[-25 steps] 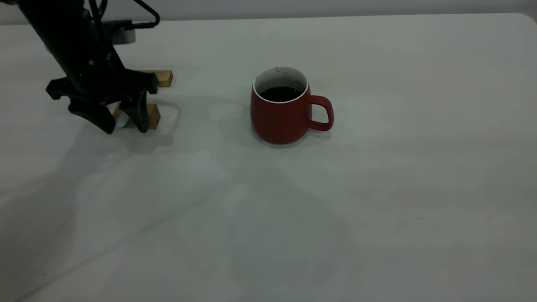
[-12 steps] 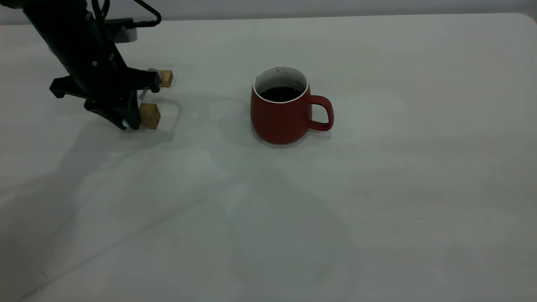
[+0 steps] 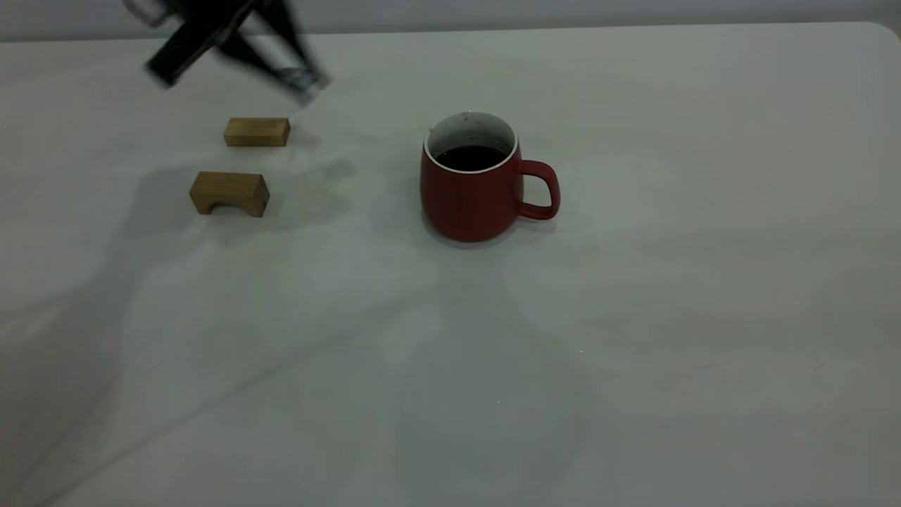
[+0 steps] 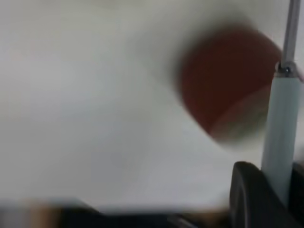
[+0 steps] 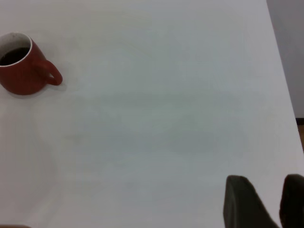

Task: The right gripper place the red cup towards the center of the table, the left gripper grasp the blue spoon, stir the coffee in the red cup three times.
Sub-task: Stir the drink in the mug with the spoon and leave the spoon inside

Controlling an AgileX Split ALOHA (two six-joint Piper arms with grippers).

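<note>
Next, I turn the blue spoon (image 4: 281,128) upright and lower its tip into the coffee (image 3: 471,158), because the spoon is slanting in my left gripper, away from the red cup's opening.
The red cup (image 3: 470,190) stands upright near the middle of the table (image 3: 633,317), handle to the right, with dark coffee (image 3: 470,156) inside. My left gripper (image 3: 292,74) hangs in the air at the far left, above and behind the wooden blocks and well left of the cup, blurred by motion. In the left wrist view it (image 4: 278,178) is shut on the blue spoon (image 4: 280,123); the pale handle runs out between the fingers and the cup (image 4: 228,80) lies beyond. My right gripper (image 5: 266,190) is nearly shut over bare table, far from the cup (image 5: 21,71).
Two small wooden blocks lie at the left, a flat one (image 3: 257,132) and an arched one (image 3: 229,192). The table's right edge (image 5: 285,95) runs close to my right gripper.
My left gripper closed on the spoon at the blocks, then rose and swung up and right towards the cup. Both blocks are uncovered. The cup has not moved.
</note>
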